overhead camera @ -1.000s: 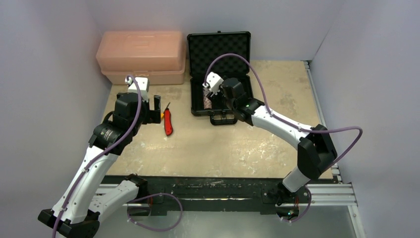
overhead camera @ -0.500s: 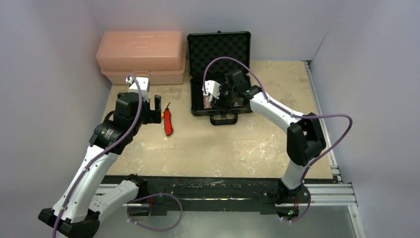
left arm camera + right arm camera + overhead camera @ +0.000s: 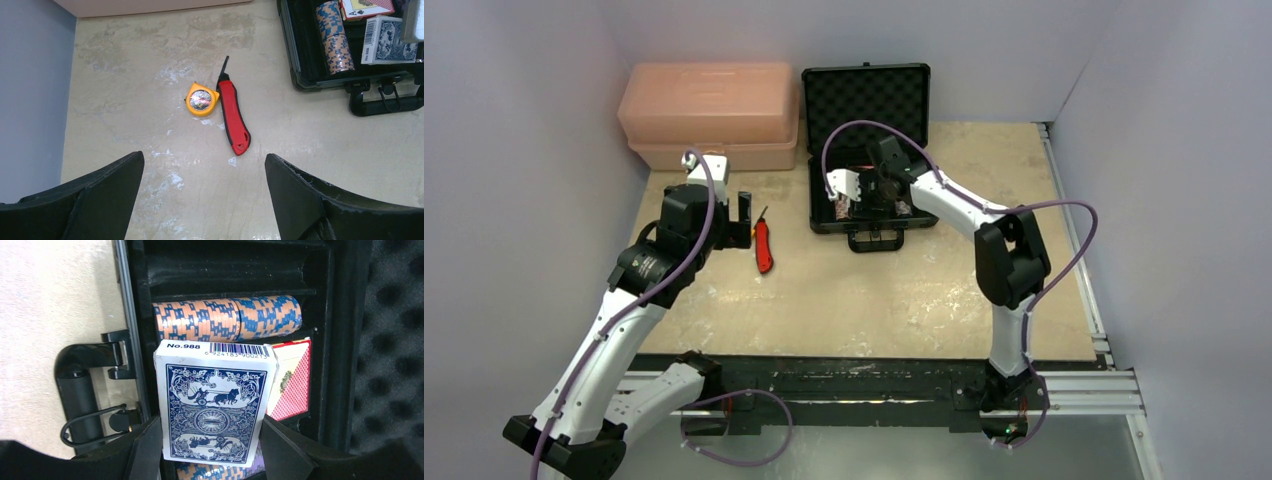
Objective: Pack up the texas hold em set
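Observation:
My right gripper has the blue card deck's barcode end (image 3: 216, 349) slanting up above the tray, so it should let go of it, turn, and bring closed fingers over the blue card deck's top (image 3: 212, 412).
The black briefcase (image 3: 865, 100) lies open at the back of the table, its foam lid up against the wall. A row of orange-and-blue striped chips (image 3: 225, 319) fills one slot, and the red card deck (image 3: 292, 382) lies in the tray beside it. My right gripper (image 3: 212, 440) is shut on the blue card deck (image 3: 215, 405), which hangs just over the tray next to the red deck. My left gripper (image 3: 204, 185) hovers open and holds nothing, above bare table near the red utility knife (image 3: 234, 117).
A pink toolbox (image 3: 709, 110) stands at the back left, beside the case. An orange tape measure (image 3: 201, 99) lies against the knife. The case's handle (image 3: 80, 390) juts toward me. Walls close in the left, back and right sides.
My right arm has swung its elbow inward and lowered the blue deck toward the case tray. The left arm has hardly moved.

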Controlling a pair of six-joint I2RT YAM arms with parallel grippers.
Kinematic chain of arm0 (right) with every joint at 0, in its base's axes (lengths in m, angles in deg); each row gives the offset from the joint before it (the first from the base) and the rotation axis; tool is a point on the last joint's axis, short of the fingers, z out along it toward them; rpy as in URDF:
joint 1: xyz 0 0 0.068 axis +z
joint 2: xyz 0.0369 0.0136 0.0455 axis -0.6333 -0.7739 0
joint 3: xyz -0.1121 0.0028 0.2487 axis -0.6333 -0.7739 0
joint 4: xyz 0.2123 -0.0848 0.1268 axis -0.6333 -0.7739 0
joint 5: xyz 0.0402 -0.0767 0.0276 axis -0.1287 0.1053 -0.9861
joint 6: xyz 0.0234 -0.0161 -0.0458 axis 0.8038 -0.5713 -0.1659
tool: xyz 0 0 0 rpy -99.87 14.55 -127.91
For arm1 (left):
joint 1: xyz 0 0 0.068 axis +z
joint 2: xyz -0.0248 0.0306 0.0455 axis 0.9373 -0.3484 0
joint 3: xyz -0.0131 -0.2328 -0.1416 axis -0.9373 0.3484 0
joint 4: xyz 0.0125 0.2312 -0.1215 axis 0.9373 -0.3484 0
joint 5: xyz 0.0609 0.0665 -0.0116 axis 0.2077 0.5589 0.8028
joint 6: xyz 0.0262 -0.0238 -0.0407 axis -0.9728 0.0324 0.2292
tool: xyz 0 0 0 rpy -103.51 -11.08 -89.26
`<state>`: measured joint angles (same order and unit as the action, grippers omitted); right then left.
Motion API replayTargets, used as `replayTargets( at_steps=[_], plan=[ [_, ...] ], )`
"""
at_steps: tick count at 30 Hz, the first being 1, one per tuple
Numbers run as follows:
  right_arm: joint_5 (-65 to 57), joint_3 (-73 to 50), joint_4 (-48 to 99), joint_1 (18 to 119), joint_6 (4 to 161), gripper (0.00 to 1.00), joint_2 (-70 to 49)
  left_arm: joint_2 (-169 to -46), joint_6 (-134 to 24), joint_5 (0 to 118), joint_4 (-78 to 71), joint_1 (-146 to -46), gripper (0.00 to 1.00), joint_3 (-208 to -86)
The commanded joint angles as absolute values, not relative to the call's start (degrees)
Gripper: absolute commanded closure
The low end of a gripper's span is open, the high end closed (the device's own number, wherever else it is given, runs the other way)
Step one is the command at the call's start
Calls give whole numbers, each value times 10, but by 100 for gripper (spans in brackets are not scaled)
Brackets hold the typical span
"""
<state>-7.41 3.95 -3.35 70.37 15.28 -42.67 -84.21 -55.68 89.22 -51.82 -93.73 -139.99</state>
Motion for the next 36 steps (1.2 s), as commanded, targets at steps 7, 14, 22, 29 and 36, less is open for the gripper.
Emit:
replayTargets(
  at_steps=[7,14,22,29,36],
  plan=[
    [-32,84,-42,693,106,100,-452,-846,-565,890,-499,-933,9,-1400],
    [-13,93,-42,691,102,100,-480,-846,-565,887,-499,-933,9,-1400],
    [14,116,-68,691,104,100,-510,-842,-565,887,-499,-933,9,-1401],
    [19,98,-53,692,99,25,-495,-840,-566,887,-499,-933,9,-1401],
    [7,96,-49,694,116,3,-469,-839,-566,887,-498,-933,9,-1401]
  ],
)
